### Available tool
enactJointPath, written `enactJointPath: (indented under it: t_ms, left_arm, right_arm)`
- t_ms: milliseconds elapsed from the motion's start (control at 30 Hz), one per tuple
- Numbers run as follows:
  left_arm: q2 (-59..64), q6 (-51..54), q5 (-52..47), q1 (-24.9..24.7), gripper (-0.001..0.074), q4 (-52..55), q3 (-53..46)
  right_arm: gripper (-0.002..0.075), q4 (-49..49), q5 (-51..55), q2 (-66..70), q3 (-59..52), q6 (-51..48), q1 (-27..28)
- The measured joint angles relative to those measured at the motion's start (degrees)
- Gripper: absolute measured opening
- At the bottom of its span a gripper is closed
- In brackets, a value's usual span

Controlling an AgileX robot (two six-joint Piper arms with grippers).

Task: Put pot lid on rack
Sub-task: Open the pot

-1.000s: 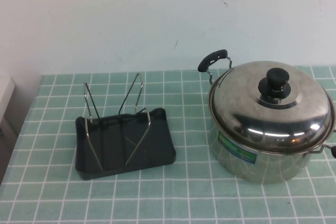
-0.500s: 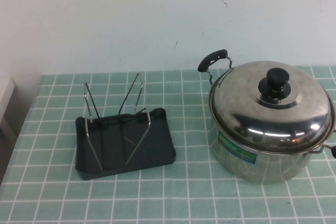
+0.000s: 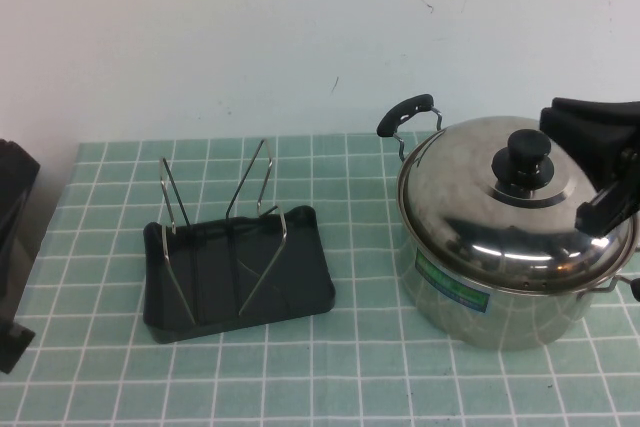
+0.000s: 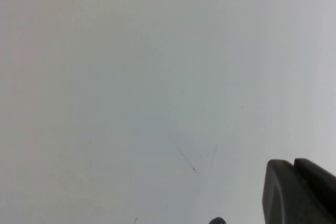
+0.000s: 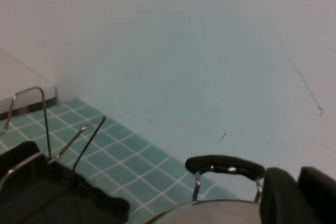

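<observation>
I can see that the black knob (image 3: 528, 153) stands clear above the pot lid and faces my right gripper's nearly closed fingers. I need to open them next and keep moving until they are on both sides of the knob (image 3: 526, 163), then close them.
The pot lid (image 3: 510, 207), shiny steel with a black knob (image 3: 528, 155), sits on the steel pot (image 3: 500, 297) at the right of the table. The black rack (image 3: 235, 272) with silver wire loops stands empty at the left centre; it also shows in the right wrist view (image 5: 47, 192). My right gripper (image 3: 603, 205) is at the right edge, just right of the knob and above the lid's rim; its fingers lie close together in the right wrist view (image 5: 296, 179). My left gripper (image 3: 10, 207) is at the far left edge, away from the rack, fingers together (image 4: 293, 167).
The pot has black handles; the far one (image 3: 405, 112) sticks up behind the lid and shows in the right wrist view (image 5: 224, 165). A green label (image 3: 452, 287) is on the pot's side. A white wall stands behind the green tiled cloth (image 3: 350, 367).
Both arms have come into the high view: the right gripper from the right edge beside the lid's knob, the left at the far left edge. Lid, pot and rack have not moved.
</observation>
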State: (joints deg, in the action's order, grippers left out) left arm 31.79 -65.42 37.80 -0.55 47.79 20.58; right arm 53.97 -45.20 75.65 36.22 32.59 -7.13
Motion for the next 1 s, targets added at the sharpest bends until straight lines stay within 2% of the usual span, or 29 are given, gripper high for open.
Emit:
enactJointPath:
  t_ms: [100,167,200,267,333,633,1000]
  left_arm:
    - [0.0,-4.0,-1.5,0.0,-0.0003,2.7,0.0]
    - [0.0,-4.9,-1.7,0.0,-0.0003,4.0,0.0]
    - [0.0,-5.1,-1.7,0.0,-0.0003,4.4,0.0]
    - [0.0,-5.7,-1.8,0.0,-0.0003,4.8,0.0]
    - [0.0,-5.7,-1.9,0.0,-0.0003,5.2,0.0]
    - [0.0,-5.8,-2.7,0.0,-0.0003,6.1,0.0]
    - [0.0,-8.4,-3.1,0.0,-0.0003,7.0,0.0]
  right_arm:
    - [0.027,-2.0,-0.5,3.3,0.2,-0.3,-0.3]
    - [0.0484,-5.1,-0.5,5.3,0.3,-0.7,-0.3]
    - [0.0545,-6.3,-0.5,6.2,0.3,-1.0,-0.3]
    - [0.0631,-8.3,-0.5,8.1,0.3,-2.4,-0.3]
    - [0.0666,-9.1,-0.5,10.0,0.3,-3.3,-0.3]
    - [0.0679,-14.5,-4.4,17.9,0.3,-7.4,-0.3]
    - [0.0452,-17.4,-12.0,21.6,0.6,-14.6,-0.3]
